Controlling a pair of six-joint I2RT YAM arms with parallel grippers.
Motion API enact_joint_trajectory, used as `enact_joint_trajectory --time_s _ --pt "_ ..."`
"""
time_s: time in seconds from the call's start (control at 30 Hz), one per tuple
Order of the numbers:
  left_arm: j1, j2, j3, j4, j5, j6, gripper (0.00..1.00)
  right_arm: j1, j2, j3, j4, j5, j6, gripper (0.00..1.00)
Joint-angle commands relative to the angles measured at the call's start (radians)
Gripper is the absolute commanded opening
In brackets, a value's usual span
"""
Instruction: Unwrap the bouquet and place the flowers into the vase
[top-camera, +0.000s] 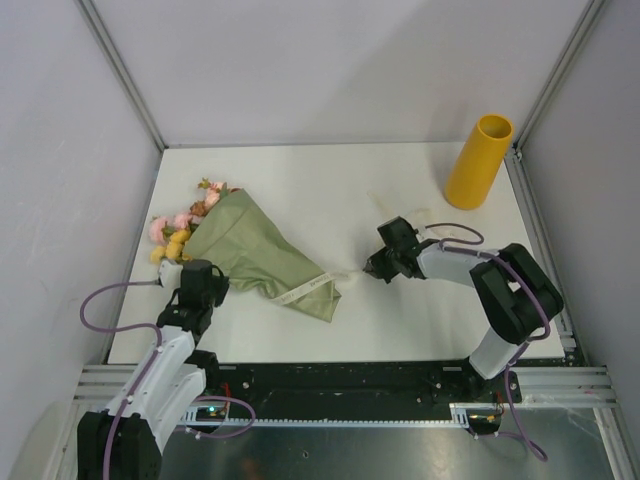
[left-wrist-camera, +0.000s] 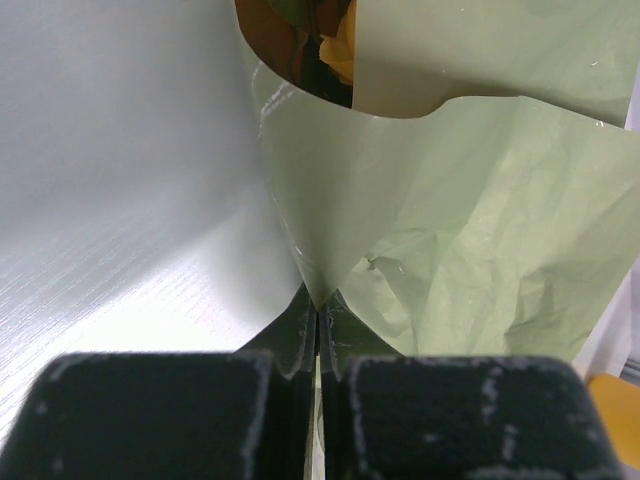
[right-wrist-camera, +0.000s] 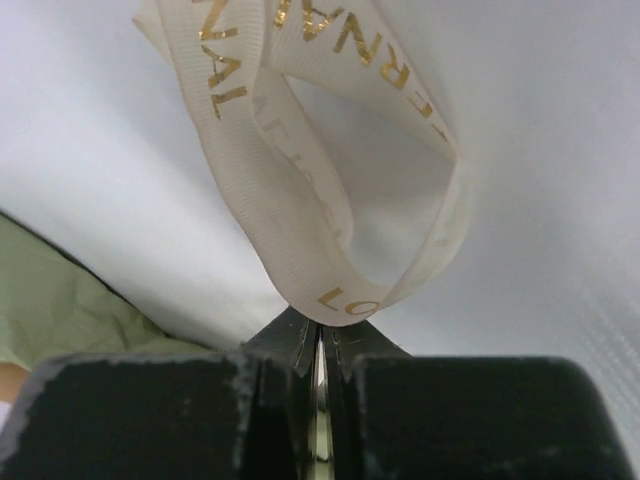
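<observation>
My left gripper holds down the paper's near edge (top-camera: 238, 285). My right gripper should keep pulling the cream ribbon (top-camera: 303, 289) until it clears the narrow end, then let go.
The bouquet (top-camera: 255, 255) lies on its side on the left of the white table, a cone of olive-green paper (left-wrist-camera: 470, 230) whose narrow end points right. Its pink and yellow flowers (top-camera: 175, 235) stick out at the upper left, and a yellow bloom (left-wrist-camera: 340, 50) shows inside the wrap. My left gripper (top-camera: 212, 290) is shut on the paper's near edge (left-wrist-camera: 318, 308). My right gripper (top-camera: 370, 268) sits just right of the narrow end, shut on a loop of cream ribbon (right-wrist-camera: 270, 180) with gold lettering. The mustard-yellow vase (top-camera: 478, 162) stands at the far right corner.
Grey enclosure walls with metal corner posts (top-camera: 125, 75) close in the table on the left, back and right. A black and metal rail (top-camera: 340, 380) runs along the near edge, with purple cables (top-camera: 95, 305) looping off both arms.
</observation>
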Motion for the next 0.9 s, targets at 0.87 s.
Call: enact_joint_trajectory --time_s 0.87 --pt "-0.011 -0.03 -0.032 0.023 0.021 -0.016 0.0 -0.354 0.538 1.314 0.251 -0.246 -1.009 0.0"
